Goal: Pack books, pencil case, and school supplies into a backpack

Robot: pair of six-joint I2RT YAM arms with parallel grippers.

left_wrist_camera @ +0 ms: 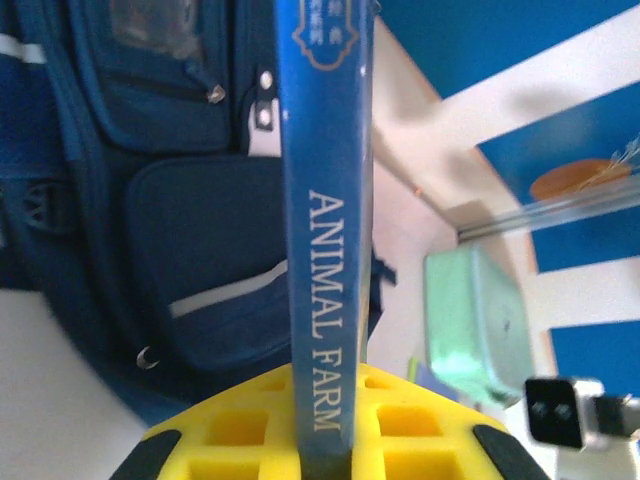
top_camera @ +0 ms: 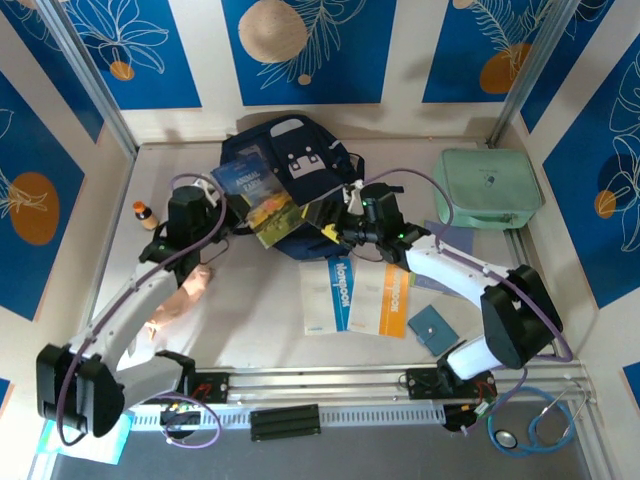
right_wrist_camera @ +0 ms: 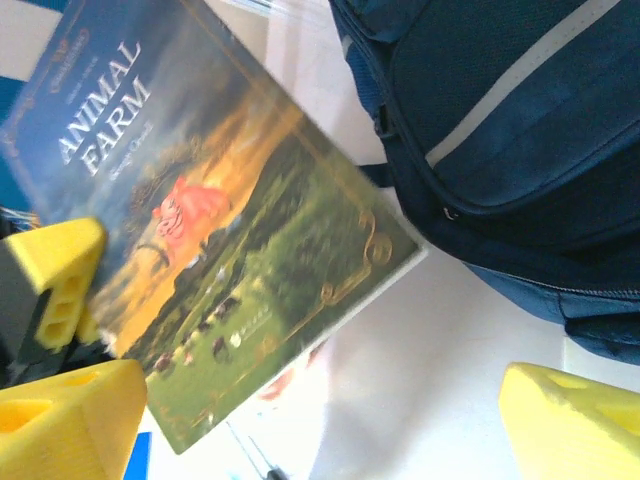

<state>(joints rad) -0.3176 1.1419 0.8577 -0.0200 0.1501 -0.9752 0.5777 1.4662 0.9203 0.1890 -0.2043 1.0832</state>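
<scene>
The "Animal Farm" book's free corner [top_camera: 299, 221] sticks straight out, so I expect the book [top_camera: 256, 195] to keep flat when I carry it into the backpack.
The "Animal Farm" book [top_camera: 254, 193] hangs tilted over the front left of the navy backpack [top_camera: 290, 160], with my left gripper [top_camera: 232, 212] shut on its spine edge. In the left wrist view its blue spine [left_wrist_camera: 325, 250] stands upright between the yellow fingers [left_wrist_camera: 240, 435], in front of the backpack [left_wrist_camera: 160, 200]. My right gripper [top_camera: 335, 226] is open beside the backpack's near edge, with nothing between its fingers. The right wrist view takes in the book's cover [right_wrist_camera: 220, 230] and the backpack [right_wrist_camera: 500, 120]. The blue-band book [top_camera: 327, 292], the orange-band book [top_camera: 385, 298] and a teal booklet [top_camera: 432, 327] lie flat on the table.
A mint-green case [top_camera: 487, 187] sits at the back right. A small orange-capped bottle [top_camera: 145, 214] stands at the left. A pinkish soft item [top_camera: 185, 295] lies under the left arm. A stethoscope [top_camera: 530, 425] rests by the front right corner.
</scene>
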